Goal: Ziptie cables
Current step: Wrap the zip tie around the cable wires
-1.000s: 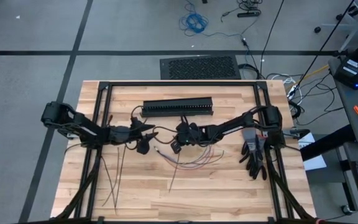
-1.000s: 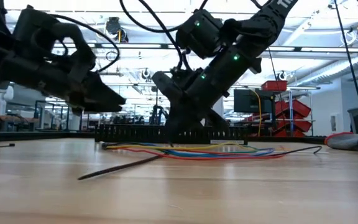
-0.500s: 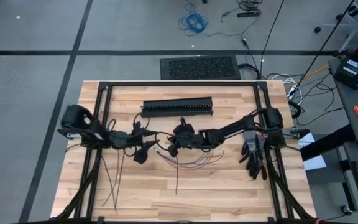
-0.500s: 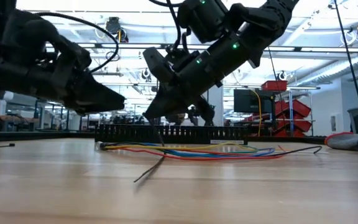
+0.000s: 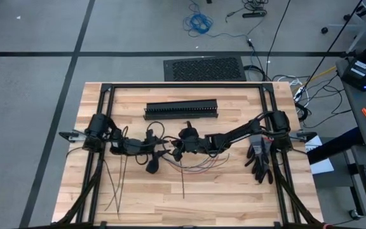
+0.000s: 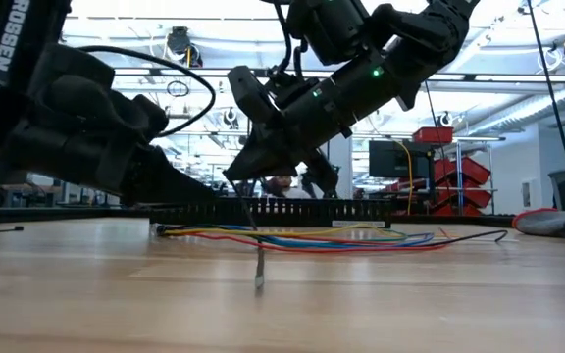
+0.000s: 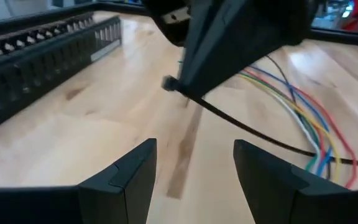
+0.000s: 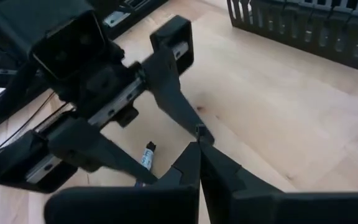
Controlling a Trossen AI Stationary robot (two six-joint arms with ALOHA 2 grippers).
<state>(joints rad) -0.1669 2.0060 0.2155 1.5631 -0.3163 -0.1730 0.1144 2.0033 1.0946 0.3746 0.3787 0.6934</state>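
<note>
My left gripper is going to take the ziptie's head. The ziptie's strip [image 5: 183,183] runs out almost straight from the hold, so the ziptie will stay stretched out then.
The cables [image 5: 199,164], a loose bundle of coloured wires, lie on the wooden table; they also show in the low view [image 6: 302,238] and the left wrist view [image 7: 309,124]. My right gripper [image 5: 175,151] is above their left end, shut on one dark ziptie [image 5: 182,178]. My left gripper [image 7: 194,177] is open just left of it, pointing at the ziptie's head with nothing between its fingers. Several more zipties [image 5: 114,181] lie flat at the near left. My right gripper pinches the ziptie between its two fingertips just behind the head [image 8: 199,130], which sticks out past them. The fingers [image 6: 248,181] slant down from the table's right. The strip runs down from the hold, and its tail end [image 6: 260,280] reaches the table.
A long black slotted duct [image 5: 181,109] lies across the far middle of the table. A black glove [image 5: 259,160] lies at the right, by the right arm's base. Black frame rails [image 5: 103,127] run along both sides.
My left gripper has sunk and moved toward the near edge, closing on my right gripper while staying open. My right gripper has shifted slightly toward the table's left. The ziptie's tail has swung from the left to point at the near edge.
</note>
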